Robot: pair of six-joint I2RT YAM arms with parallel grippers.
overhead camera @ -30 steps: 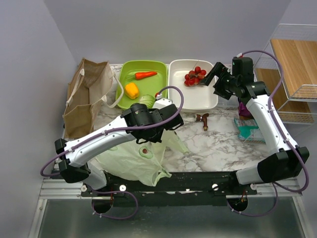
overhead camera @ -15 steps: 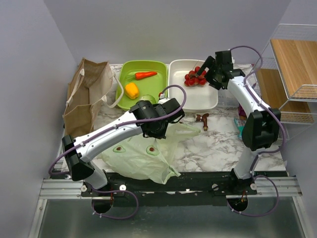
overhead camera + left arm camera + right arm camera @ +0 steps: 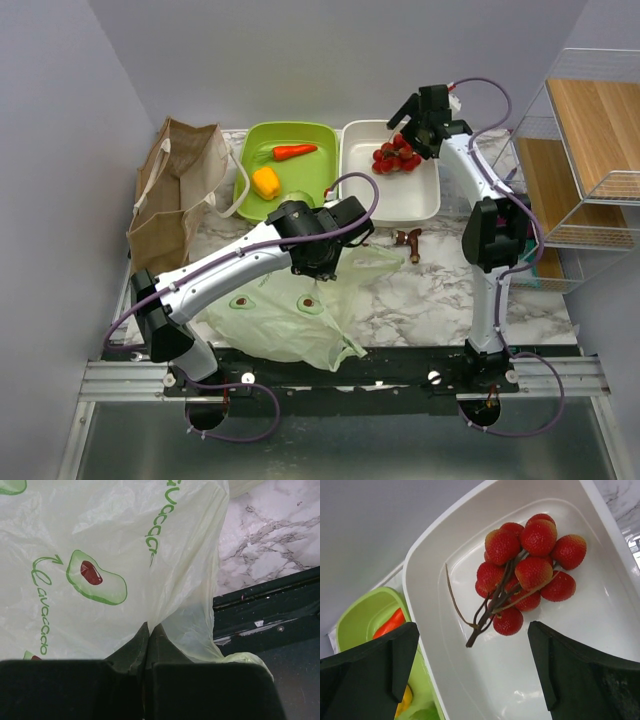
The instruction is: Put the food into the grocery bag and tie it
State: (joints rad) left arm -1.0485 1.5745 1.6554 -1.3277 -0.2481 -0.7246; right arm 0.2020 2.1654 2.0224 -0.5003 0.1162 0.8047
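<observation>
I can see a brown stem (image 3: 488, 612) branching through the red lychee cluster (image 3: 394, 157), so the whole cluster will come along together and keep its shape when I lift the stem.
The pale-green grocery bag (image 3: 285, 322) with avocado prints lies crumpled on the marble near the arm bases. My left gripper (image 3: 340, 258) is shut on a fold of the bag (image 3: 100, 535), its fingertips (image 3: 150, 630) pressed together on the film. The red lychee cluster (image 3: 397, 157) lies in the white tray (image 3: 420, 205). My right gripper (image 3: 408, 128) hangs open above it; in the right wrist view the cluster (image 3: 530, 575) sits just ahead of the gripper (image 3: 472, 630). The yellow pepper (image 3: 265, 182) lies in the green tray (image 3: 300, 132). The cabbage (image 3: 292, 199) is partly hidden by my left arm.
An orange carrot (image 3: 294, 152) lies in the green tray. A brown burlap bag (image 3: 175, 195) stands at the left. A small brown object (image 3: 408, 241) lies on the marble. A wire rack with wooden shelves (image 3: 590, 150) stands at the right. The black rail (image 3: 400, 365) runs along the near edge.
My right arm has swung left and away from me, from beside the white tray to over the lychee cluster. My left gripper has drawn the bag's fold a little to the right.
</observation>
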